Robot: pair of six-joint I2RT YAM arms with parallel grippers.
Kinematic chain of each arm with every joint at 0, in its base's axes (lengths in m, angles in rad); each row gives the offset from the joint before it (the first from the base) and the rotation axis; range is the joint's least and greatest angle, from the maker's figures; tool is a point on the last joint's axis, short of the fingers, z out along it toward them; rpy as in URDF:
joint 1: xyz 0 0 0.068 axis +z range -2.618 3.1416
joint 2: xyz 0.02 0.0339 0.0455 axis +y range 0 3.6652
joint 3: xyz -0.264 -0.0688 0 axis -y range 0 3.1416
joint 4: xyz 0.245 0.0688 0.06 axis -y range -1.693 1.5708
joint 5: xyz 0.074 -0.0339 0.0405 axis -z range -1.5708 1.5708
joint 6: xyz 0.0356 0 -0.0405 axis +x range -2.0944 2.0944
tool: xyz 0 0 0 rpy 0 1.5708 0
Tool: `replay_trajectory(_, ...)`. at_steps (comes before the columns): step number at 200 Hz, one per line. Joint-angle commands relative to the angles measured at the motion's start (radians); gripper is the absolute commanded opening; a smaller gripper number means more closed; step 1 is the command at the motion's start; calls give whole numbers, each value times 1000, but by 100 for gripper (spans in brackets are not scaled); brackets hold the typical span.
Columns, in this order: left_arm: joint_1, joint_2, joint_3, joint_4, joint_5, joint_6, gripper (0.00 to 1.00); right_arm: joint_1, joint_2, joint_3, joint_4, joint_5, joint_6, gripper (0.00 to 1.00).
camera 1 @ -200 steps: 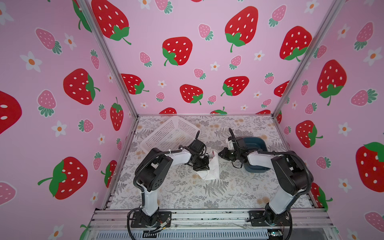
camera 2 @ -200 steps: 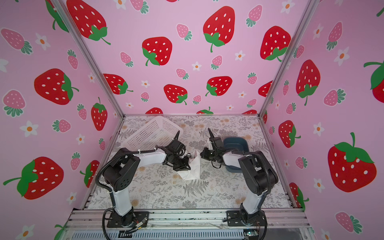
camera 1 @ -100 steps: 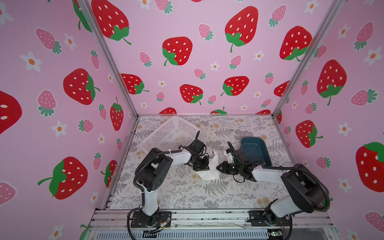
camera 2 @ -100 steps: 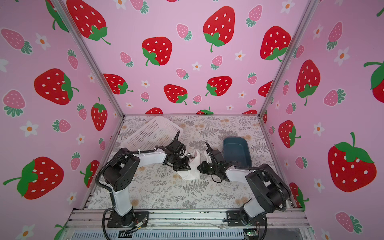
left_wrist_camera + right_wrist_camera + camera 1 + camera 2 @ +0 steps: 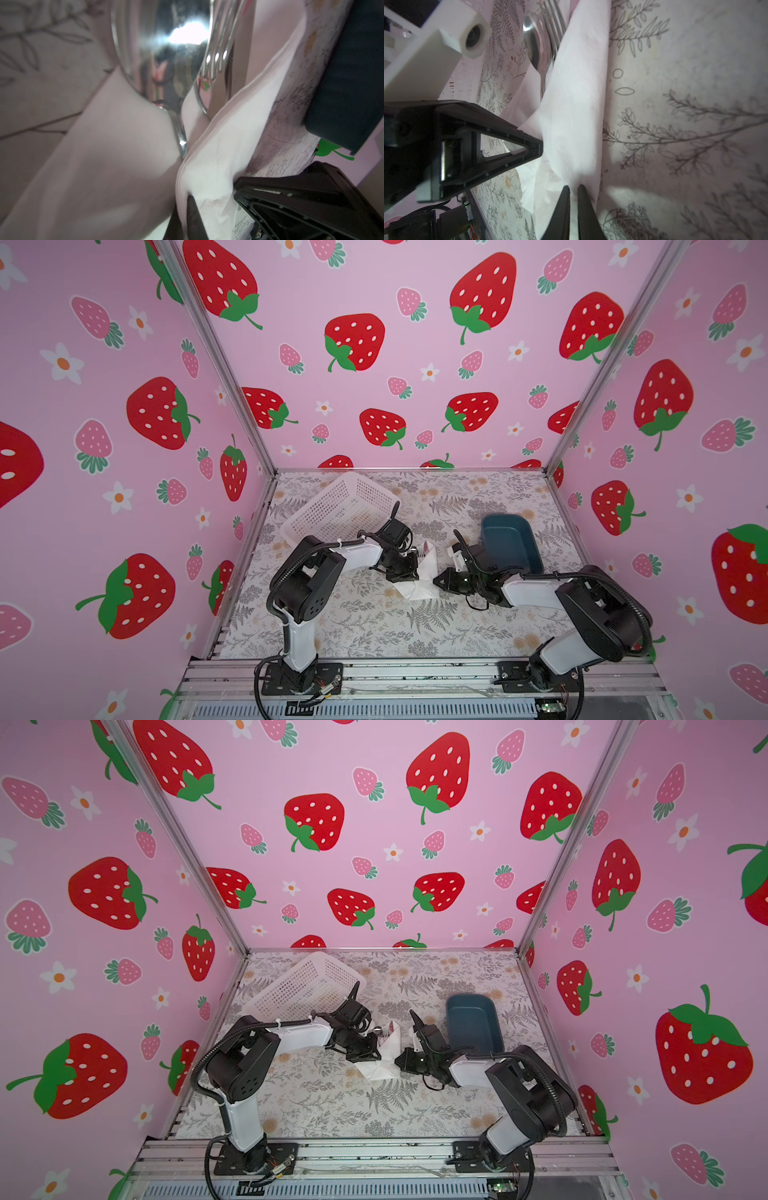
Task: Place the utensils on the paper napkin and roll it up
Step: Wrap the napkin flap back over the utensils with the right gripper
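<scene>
My left gripper is busy holding the napkin's fold. Next, my right gripper presses the fold down first so that my left gripper can take the napkin's open flap.
The paper napkin lies at mid-table, folded over the utensils. Their shiny heads stick out at its far end: a spoon and a fork. Their handles are hidden under the paper. My left gripper is shut on a raised fold of the napkin from the left. My right gripper is at the napkin's right side, shut to a thin slit, with its tips against the folded paper.
A white perforated basket stands tilted at the back left. A dark blue bin sits at the back right, just behind the right arm. Pink strawberry walls close in three sides of the floral table.
My right gripper has swung from the napkin's far end, beside the blue bin, forward to the napkin's near right side. The left gripper has stayed in place on the napkin.
</scene>
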Motion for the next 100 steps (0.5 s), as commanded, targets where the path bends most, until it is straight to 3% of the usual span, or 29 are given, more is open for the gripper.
replay_trajectory(1, -2, -9, 25, -25, 6, -5, 8, 38, -82, -26, -34, 58, 46, 12)
replay_trajectory(58, -2, -9, 33, -24, 10, -5, 8, 148, -87, -47, 53, 92, 120, 11)
replay_trajectory(100, -2, -8, 32, -23, 10, -4, 8, 156, -33, -87, 116, 96, 148, 11)
